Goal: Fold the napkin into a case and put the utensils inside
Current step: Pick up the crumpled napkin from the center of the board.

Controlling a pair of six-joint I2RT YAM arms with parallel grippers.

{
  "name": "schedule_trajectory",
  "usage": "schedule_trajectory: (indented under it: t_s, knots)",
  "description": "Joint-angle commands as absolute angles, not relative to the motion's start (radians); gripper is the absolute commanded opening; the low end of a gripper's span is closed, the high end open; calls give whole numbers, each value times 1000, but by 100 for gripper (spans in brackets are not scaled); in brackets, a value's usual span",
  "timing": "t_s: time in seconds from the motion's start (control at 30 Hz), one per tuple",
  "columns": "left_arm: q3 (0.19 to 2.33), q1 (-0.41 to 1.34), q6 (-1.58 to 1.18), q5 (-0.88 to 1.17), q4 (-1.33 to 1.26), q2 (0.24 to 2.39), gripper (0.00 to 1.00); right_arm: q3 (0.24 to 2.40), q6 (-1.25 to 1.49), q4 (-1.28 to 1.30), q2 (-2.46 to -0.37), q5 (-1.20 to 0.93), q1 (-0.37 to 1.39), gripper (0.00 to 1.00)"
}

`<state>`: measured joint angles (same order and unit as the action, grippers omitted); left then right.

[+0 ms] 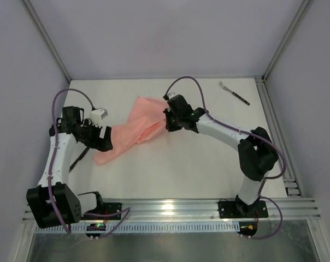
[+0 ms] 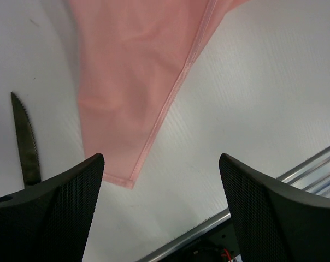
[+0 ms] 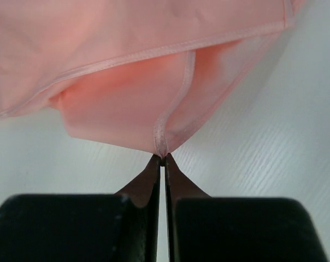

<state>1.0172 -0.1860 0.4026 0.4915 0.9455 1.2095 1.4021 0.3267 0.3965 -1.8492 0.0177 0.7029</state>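
Note:
The slanting part of the napkin (image 1: 121, 139) has loose folds (image 1: 149, 130) in it. The napkin will spread out into a wide sheet when I pick it up and put it down.
The salmon-pink napkin (image 1: 139, 124) lies crumpled in a diagonal band from the table's middle down to the left. My right gripper (image 1: 168, 123) is shut on its upper right edge; in the right wrist view the fingertips (image 3: 161, 158) pinch a hemmed fold of the napkin (image 3: 127, 54), which bunches up beyond them. My left gripper (image 1: 105, 143) stands open over the napkin's lower left end. In its wrist view the napkin's corner (image 2: 124, 177) lies just ahead of the left finger, with bare table between the jaws (image 2: 160, 162). The fork (image 1: 234, 93) lies alone at the back right.
A dark, saw-edged, blade-like strip (image 2: 24, 142) lies on the table left of my left gripper. An aluminium rail (image 1: 170, 207) runs along the near edge, also seen as the rail (image 2: 208, 226) in the left wrist view. Frame posts and white walls close in the sides.

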Motion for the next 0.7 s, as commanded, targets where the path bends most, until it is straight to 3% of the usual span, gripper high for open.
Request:
schedule_trajectory:
  t_s: [0.0,0.13,0.37,0.53,0.67]
  knots:
    - [1048,-80,462,520,986,1227,87,1297,302,341,-1714,25,696,4]
    - [980,36,497,459,951,1227,88,1163,318,321,-1631,15,698,4]
    - [784,293,552,105,780,1252,92,1058,347,276,-1578,15,696,4]
    - [769,305,555,-104,621,1322,87,1013,347,256,-1563,-11,698,4]
    - [764,304,577,-121,586,1376,80,991,342,253,-1554,-6,695,4]
